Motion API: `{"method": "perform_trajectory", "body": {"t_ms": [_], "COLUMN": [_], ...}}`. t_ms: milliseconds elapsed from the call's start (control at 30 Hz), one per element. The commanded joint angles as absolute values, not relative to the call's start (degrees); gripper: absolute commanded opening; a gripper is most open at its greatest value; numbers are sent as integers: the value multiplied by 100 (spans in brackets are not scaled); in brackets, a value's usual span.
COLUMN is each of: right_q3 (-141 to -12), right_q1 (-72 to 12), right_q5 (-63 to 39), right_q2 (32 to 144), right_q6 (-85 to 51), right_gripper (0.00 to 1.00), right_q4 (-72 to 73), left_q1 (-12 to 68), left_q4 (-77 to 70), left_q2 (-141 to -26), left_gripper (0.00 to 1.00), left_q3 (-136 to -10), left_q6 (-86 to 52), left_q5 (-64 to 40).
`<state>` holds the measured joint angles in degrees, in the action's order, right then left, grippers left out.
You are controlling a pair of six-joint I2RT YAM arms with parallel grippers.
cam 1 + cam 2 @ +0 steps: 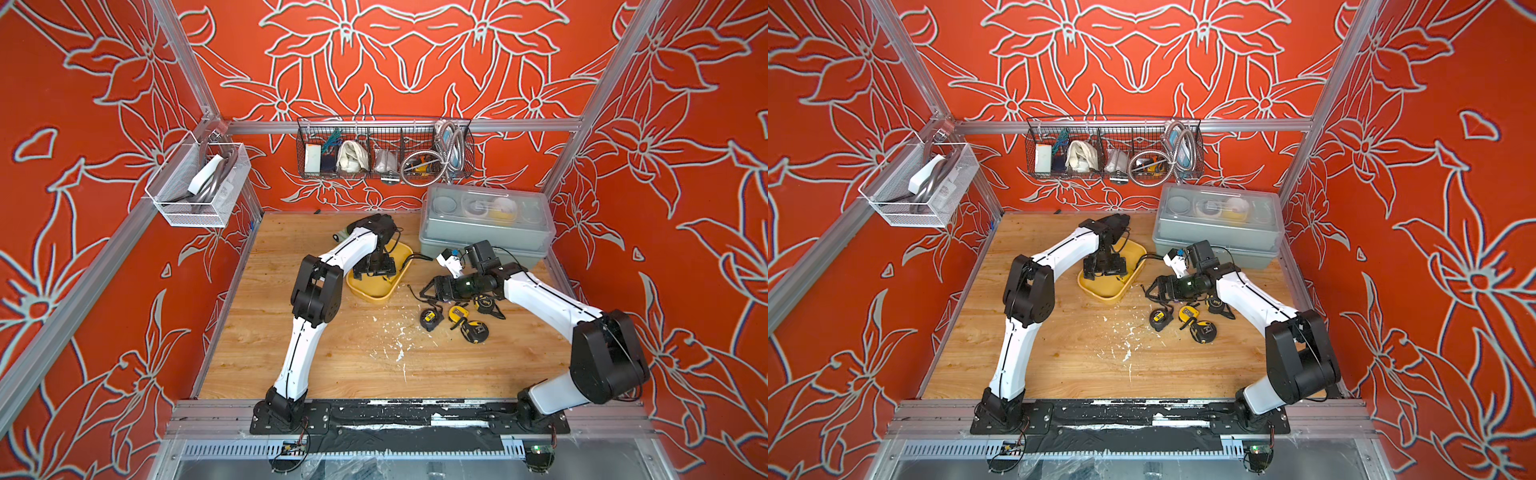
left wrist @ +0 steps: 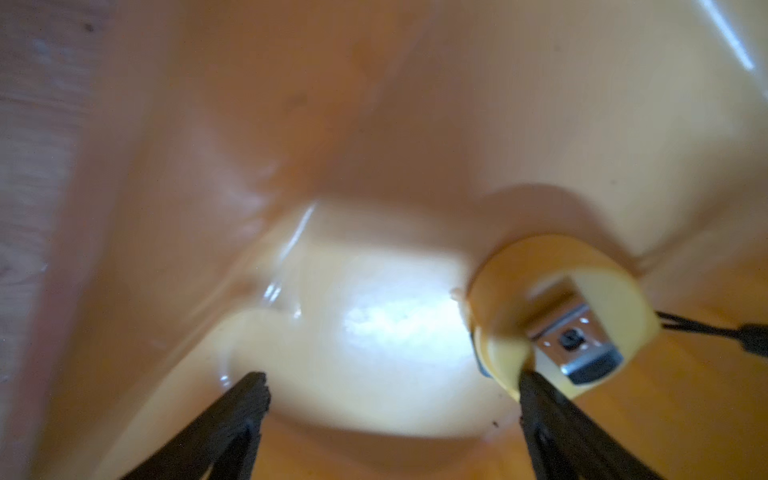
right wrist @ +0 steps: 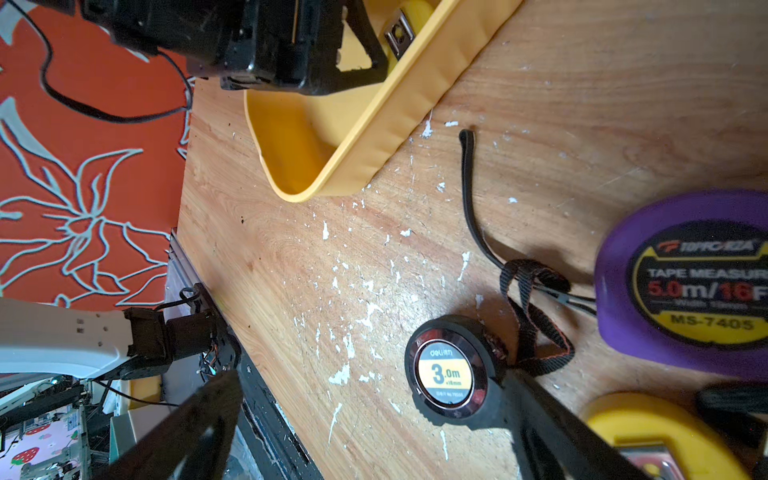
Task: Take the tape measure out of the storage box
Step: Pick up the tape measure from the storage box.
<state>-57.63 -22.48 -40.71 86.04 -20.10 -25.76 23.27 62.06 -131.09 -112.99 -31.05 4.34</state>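
Note:
Next, I lift my left gripper clear, move its fingers to either side of the tape measure's body [image 2: 560, 312], then lower, because the yellow tape measure is lying against one fingertip.
The yellow storage box [image 1: 376, 296] [image 1: 1106, 297] lies mid-table, slightly behind centre. My left gripper [image 1: 374, 272] [image 2: 390, 380] reaches down inside it with its jaws wide open. A yellow tape measure [image 2: 561, 299] with a metal belt clip rests on the box floor against one finger's tip [image 2: 530, 386], off to the side of the gap. Its black cord [image 2: 706, 330] trails away. In the right wrist view, the box wall [image 3: 399, 108] and that clip [image 3: 397, 31] show. My right gripper [image 1: 432, 289] [image 3: 372, 382] hovers open and empty over the table, right of the box.
Several tape measures lie on the table to the right of the box: a round black one [image 3: 451, 380] [image 1: 428, 319], a purple one [image 3: 685, 282] and a yellow one [image 3: 665, 440]. A grey case with a clear lid [image 1: 486, 232] stands back right. Wire baskets [image 1: 384, 149] [image 1: 199, 183] hang on the walls.

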Motion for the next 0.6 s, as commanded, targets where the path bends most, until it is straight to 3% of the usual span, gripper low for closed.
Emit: {"method": "perform_trajectory", "body": {"t_ms": [0, 167, 567], "right_q3": [-5643, -5626, -5549], "right_q1": [-2230, -2232, -2232], "right_q5": [-3977, -3876, -3754], "right_q2": [8449, 8292, 8341], "right_q6": [-2054, -2074, -1977], "right_gripper": [100, 100, 100], "right_q4": [-2689, -2671, -2745], "left_q1": [2184, 2212, 2505], "left_q4": [6403, 6059, 6231], "left_q2": [-12949, -12575, -13095], "left_gripper": [93, 99, 99], "left_q3": [-11027, -10836, -11778], "left_q6": [-3344, -3309, -3578], "left_q5": [1031, 684, 229]}}
